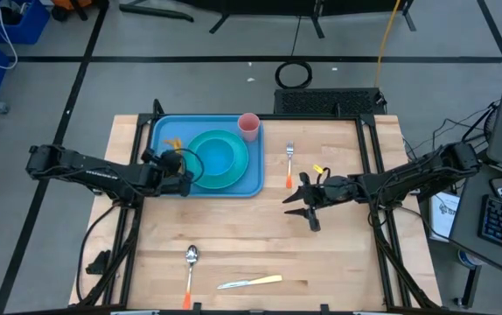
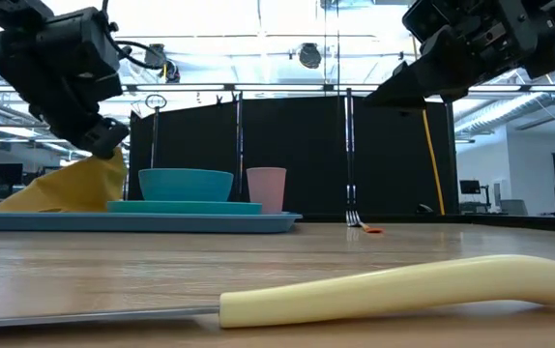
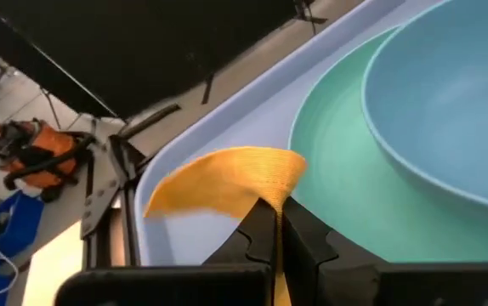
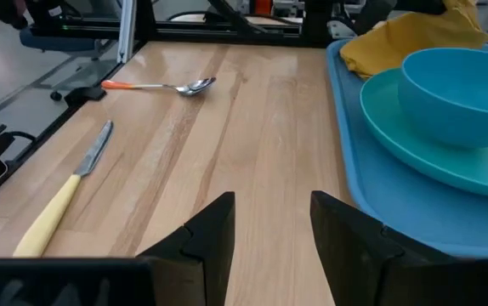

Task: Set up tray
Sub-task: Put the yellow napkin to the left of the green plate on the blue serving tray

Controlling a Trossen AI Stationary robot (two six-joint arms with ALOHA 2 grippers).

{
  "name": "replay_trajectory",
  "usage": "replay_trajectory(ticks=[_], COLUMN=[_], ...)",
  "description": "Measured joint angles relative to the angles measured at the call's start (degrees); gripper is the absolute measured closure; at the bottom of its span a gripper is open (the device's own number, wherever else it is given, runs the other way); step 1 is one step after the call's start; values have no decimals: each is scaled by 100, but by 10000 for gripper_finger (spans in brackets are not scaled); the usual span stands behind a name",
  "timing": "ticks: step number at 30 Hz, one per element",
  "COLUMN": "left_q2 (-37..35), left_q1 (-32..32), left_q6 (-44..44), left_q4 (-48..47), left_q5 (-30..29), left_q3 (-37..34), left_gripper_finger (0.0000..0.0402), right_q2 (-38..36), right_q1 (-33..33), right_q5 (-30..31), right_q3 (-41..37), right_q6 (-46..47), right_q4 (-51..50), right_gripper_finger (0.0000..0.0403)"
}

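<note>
Next, I let the yellow napkin go onto the tray next to the teal plate and press it flat with closed fingers, because it stands up like a tent in my left gripper's pinch.
The light-blue tray lies at the table's far left. It carries a teal plate with a blue bowl on it. A pink cup stands at the tray's far right corner. My left gripper is over the tray's left part, shut on a yellow napkin. My right gripper hovers open above the bare table, right of the tray, with nothing between its fingers. My left gripper pinches the yellow napkin between its two fingers, the cloth running as a thin strip between them and fanning out past their tips. The fingers slant down from the table's left. The napkin hangs below them, its lower part on the tray.
An orange-handled fork lies right of the tray. A spoon and a yellow-handled knife lie near the table's front edge. The wooden table between them and the tray is bare.
</note>
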Motion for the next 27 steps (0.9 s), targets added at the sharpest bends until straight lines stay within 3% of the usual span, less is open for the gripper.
replay_trajectory(ticks=[8, 19, 27], left_q2=[0, 0, 0], left_q1=[414, 842, 837], left_q6=[-396, -986, -1342], left_q4=[-176, -175, -238], left_q5=[85, 301, -229], left_q3=[0, 0, 0], left_gripper_finger=[390, 317, 260], right_q2=[0, -2, -2], right_q1=[-2, -2, -2], right_q5=[-9, -18, -9], right_q3=[-12, -12, -12], right_q6=[25, 25, 34], right_q4=[37, 37, 37], right_gripper_finger=[259, 259, 259])
